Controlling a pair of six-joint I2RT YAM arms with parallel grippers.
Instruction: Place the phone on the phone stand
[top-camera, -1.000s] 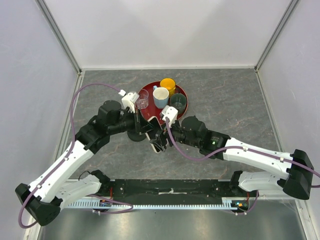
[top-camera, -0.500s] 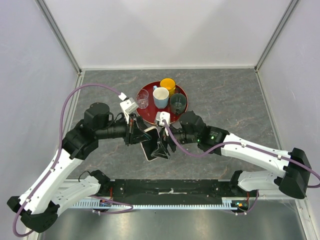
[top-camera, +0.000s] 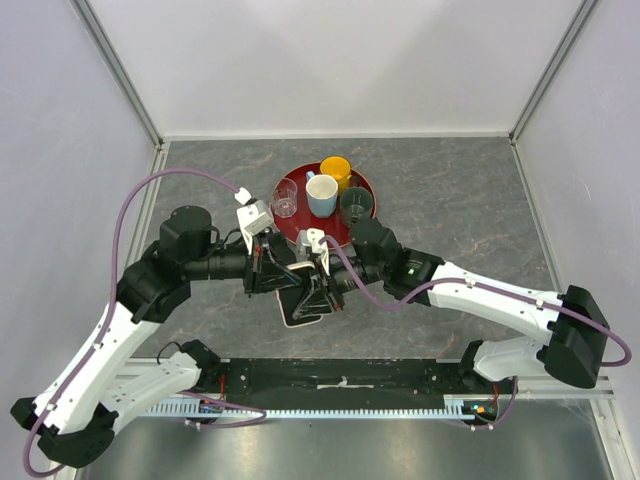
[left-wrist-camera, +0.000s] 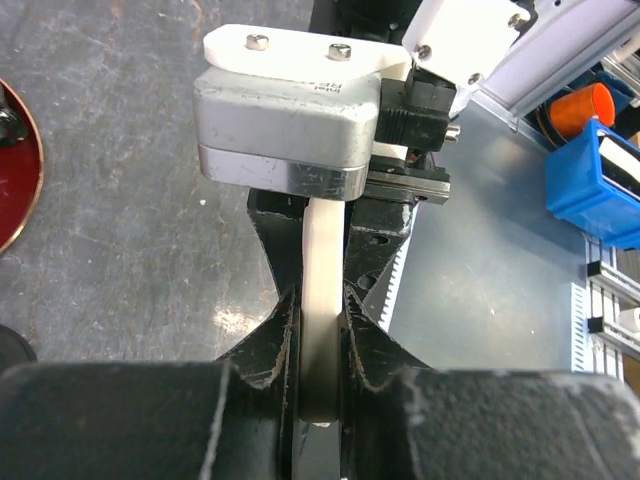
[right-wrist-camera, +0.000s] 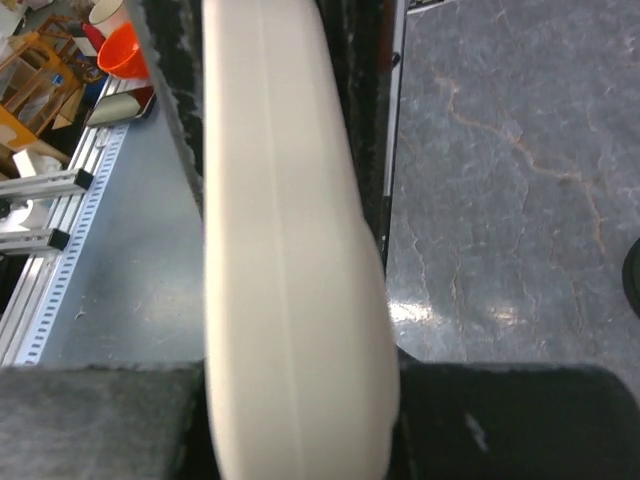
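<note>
The phone (left-wrist-camera: 324, 235) is clamped in both my grippers, so my left gripper should first set its hold on the pale edge (left-wrist-camera: 320, 385) again, and then my right gripper should open and steady the phone stand.
The phone (top-camera: 300, 312), black screen with a pale rim, hangs well above the table in front of the red tray, held between both arms. My left gripper (top-camera: 285, 283) comes in from the left and is shut on it; in the left wrist view the pale edge (left-wrist-camera: 322, 260) is pinched between my black fingers (left-wrist-camera: 375, 330). My right gripper (top-camera: 318, 292) comes in from the right and is shut on the other part; its wrist view is filled by the phone's pale rim (right-wrist-camera: 285, 300). The phone stand is hidden under the arms.
A red tray (top-camera: 369, 190) behind the grippers holds a clear glass (top-camera: 285, 198), a white-and-blue mug (top-camera: 322, 194), a yellow cup (top-camera: 336, 168) and a dark green cup (top-camera: 355, 204). White walls fence in the table. A metal rail (top-camera: 340, 400) runs along the near edge.
The left gripper carried the phone a little towards the near edge and turned it. The right gripper followed and went from wide open to shut on the phone.
</note>
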